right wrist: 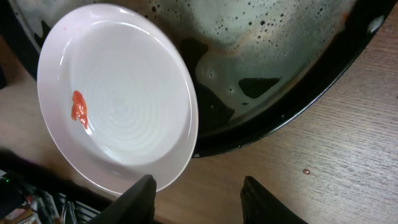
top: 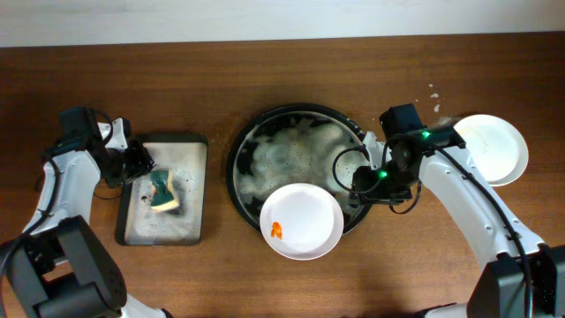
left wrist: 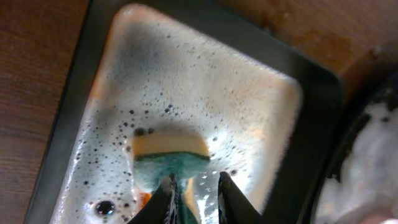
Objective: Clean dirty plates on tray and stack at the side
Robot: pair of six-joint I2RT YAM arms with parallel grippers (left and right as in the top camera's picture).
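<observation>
The robot's left gripper has one finger above the sponge's narrow middle (left wrist: 181, 185), so it should open wider, put its fingers on either side of the sponge and grip it lower before it scrubs the plate.
A white dirty plate (top: 305, 219) with an orange smear (top: 276, 231) leans on the front rim of the round black tray (top: 234, 172), which is full of foam. It also shows in the right wrist view (right wrist: 124, 93), beside the tray's rim (right wrist: 280, 118). My right gripper (top: 357, 196) is open and empty over the bare wood just right of that plate, its left finger by the plate's edge (right wrist: 198, 183). A clean white plate (top: 491, 147) lies at the far right, seemingly on another. My left gripper (top: 148, 172) is part open above a yellow-green sponge (left wrist: 171, 155).
The rectangular dark sponge tray (top: 201, 190), full of soapy water, stands at the left; its rim shows in the left wrist view (left wrist: 311, 124). A few white specks (top: 433, 93) mark the wood behind the right plates. Both arms' cables hang near the trays.
</observation>
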